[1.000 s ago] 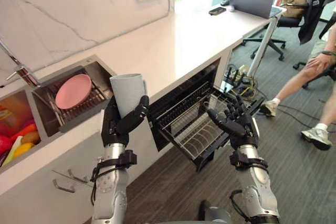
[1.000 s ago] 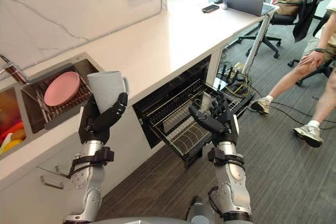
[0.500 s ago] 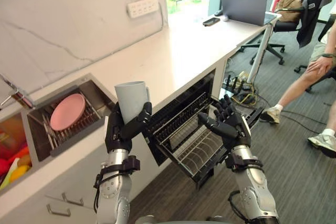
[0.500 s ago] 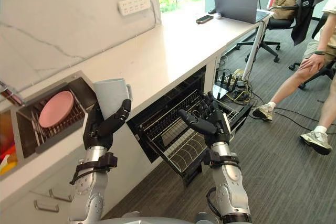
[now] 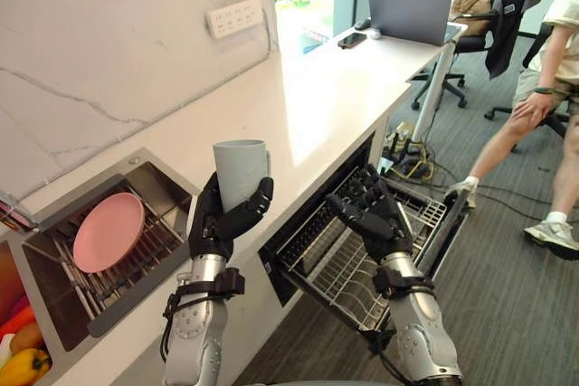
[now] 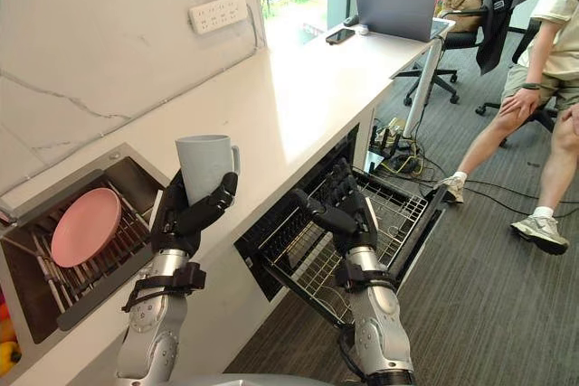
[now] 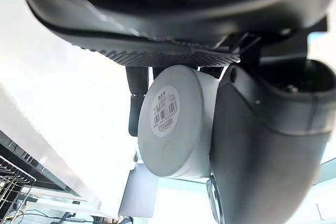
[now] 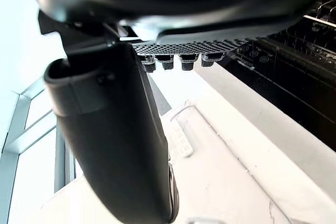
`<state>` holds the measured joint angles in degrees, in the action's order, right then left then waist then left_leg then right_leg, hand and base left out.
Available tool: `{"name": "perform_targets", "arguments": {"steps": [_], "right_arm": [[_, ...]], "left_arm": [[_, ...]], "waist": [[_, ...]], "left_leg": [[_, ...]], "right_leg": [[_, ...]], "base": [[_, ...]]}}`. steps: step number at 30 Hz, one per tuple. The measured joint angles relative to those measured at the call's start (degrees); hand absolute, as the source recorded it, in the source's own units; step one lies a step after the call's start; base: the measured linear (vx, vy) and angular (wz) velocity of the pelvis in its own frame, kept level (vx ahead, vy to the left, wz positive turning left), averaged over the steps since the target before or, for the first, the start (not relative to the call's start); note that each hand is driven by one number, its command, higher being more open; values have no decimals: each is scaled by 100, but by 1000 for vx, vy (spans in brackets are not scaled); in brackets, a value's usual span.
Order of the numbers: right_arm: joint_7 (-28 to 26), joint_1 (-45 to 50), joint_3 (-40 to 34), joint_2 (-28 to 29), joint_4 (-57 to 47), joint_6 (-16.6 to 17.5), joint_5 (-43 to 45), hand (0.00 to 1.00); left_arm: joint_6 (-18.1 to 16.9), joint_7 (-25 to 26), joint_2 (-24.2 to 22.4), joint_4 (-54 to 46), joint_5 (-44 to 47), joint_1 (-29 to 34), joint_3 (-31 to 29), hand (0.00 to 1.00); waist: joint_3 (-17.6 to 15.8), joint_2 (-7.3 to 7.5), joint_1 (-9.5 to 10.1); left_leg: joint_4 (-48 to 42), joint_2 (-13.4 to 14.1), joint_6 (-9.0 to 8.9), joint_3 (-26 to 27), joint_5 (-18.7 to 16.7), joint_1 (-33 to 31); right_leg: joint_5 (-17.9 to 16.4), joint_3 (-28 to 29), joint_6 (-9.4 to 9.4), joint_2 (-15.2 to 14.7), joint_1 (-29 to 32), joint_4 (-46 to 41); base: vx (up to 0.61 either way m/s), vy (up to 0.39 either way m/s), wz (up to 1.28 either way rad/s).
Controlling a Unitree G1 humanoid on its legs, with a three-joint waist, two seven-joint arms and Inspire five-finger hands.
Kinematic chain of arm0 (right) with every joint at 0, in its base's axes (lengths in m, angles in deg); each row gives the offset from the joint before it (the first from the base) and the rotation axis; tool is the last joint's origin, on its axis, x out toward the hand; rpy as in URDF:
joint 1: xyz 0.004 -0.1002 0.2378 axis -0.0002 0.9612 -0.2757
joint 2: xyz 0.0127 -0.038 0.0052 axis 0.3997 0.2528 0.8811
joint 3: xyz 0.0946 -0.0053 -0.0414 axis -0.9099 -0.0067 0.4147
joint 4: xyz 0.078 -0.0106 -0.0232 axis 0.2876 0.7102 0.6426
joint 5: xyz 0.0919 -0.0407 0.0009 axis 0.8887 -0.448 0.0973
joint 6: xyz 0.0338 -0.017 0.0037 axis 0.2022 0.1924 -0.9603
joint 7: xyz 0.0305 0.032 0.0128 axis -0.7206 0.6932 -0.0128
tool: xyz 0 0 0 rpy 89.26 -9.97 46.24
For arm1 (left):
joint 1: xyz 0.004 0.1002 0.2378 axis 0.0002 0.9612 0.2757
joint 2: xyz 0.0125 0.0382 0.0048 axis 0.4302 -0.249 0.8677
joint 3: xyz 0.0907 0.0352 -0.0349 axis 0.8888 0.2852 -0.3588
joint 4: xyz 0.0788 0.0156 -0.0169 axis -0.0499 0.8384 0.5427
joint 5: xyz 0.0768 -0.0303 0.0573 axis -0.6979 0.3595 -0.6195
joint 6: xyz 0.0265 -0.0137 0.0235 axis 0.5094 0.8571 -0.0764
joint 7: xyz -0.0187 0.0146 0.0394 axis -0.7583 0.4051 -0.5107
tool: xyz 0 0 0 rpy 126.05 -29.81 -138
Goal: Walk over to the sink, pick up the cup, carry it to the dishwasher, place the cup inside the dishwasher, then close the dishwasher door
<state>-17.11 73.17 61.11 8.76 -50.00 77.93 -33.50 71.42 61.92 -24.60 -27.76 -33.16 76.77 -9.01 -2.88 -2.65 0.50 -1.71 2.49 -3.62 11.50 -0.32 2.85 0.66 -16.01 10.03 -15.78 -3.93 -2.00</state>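
I expect the pale grey-blue cup (image 5: 241, 169) to rest tipped on its side when I lower it in, because curved wires (image 5: 356, 279) stand up in rows across the rack.
My left hand (image 5: 220, 221) is shut on a pale grey-blue cup (image 5: 241, 170), held upright in front of the counter edge between the sink and the dishwasher. In the left wrist view the cup's (image 7: 176, 121) base with a barcode sticker sits against the palm, fingers and thumb curled round it. The dishwasher (image 5: 312, 223) is open, its wire rack (image 5: 362, 264) pulled out over the lowered door (image 5: 441, 228). My right hand (image 5: 369, 214) hovers open above the rack, fingers straight, holding nothing.
A sink (image 5: 136, 264) at the left holds a pink plate (image 5: 109, 230) on a wire rack. The white counter (image 5: 317, 88) runs back to a laptop (image 5: 412, 14) and a phone (image 5: 352, 40). A person (image 5: 543, 106) sits at the right; office chairs stand behind.
The camera has moved closer to the counter and the whole scene has shifted. My right hand has come over the pulled-out rack. The cup stays in my left hand.
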Motion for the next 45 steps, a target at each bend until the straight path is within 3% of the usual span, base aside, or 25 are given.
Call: {"name": "perform_targets", "arguments": {"steps": [6,12,16,23,33,34,39,45], "right_arm": [[-552,-214,16,8,-185,-15,629,100],[-1263,-224,112,-8,-524,-527,1345,100],[-1435,-243,288,-19,-568,-812,1392,100],[-1268,-341,622,-79,-589,-1115,1307,100],[-112,-626,1065,-180,-598,-1125,1207,100],[26,-669,1134,-180,-600,-1125,1205,0],[580,-790,1315,-182,-608,-1125,1154,0],[1131,-975,1499,-213,-607,-973,881,0]], "left_arm": [[-64,-53,19,2,-467,-136,14,0],[-248,-178,29,29,-1038,-413,10,0],[-311,-246,56,81,-1309,-427,8,0],[-329,-226,266,218,-1956,-433,57,0],[-315,37,304,200,-2556,-435,465,0],[-315,94,303,199,-2675,-437,466,0],[-317,437,342,130,-3317,-437,607,0],[-316,696,410,-12,-3449,-424,704,0]], "waist": [[-25,56,-72],[-17,151,-142],[-11,189,-136],[-31,297,-125],[-28,293,-104],[-28,293,-95],[-26,290,13],[-23,286,39]], "left_leg": [[168,102,-62,224,29,101],[262,149,-79,382,30,185],[296,146,-78,452,30,205],[325,139,-76,461,31,217],[334,134,-69,328,36,208],[332,135,-69,322,36,207],[309,130,-59,256,45,158],[307,106,-41,201,62,158]], "right_leg": [[145,121,-100,175,40,199],[229,128,-127,238,68,259],[313,98,-135,248,71,325],[319,-10,-131,245,69,333],[326,-182,-130,240,-5,333],[326,-188,-130,240,-10,333],[326,-266,-131,232,-15,334],[325,-322,-131,213,-50,334]], "base": [[-13,-18,-21],[-10,-15,-14],[-12,1,-9],[-6,-1,-2],[-3,-7,6],[0,0,0],[-15,-9,6],[-11,-5,5]]}}
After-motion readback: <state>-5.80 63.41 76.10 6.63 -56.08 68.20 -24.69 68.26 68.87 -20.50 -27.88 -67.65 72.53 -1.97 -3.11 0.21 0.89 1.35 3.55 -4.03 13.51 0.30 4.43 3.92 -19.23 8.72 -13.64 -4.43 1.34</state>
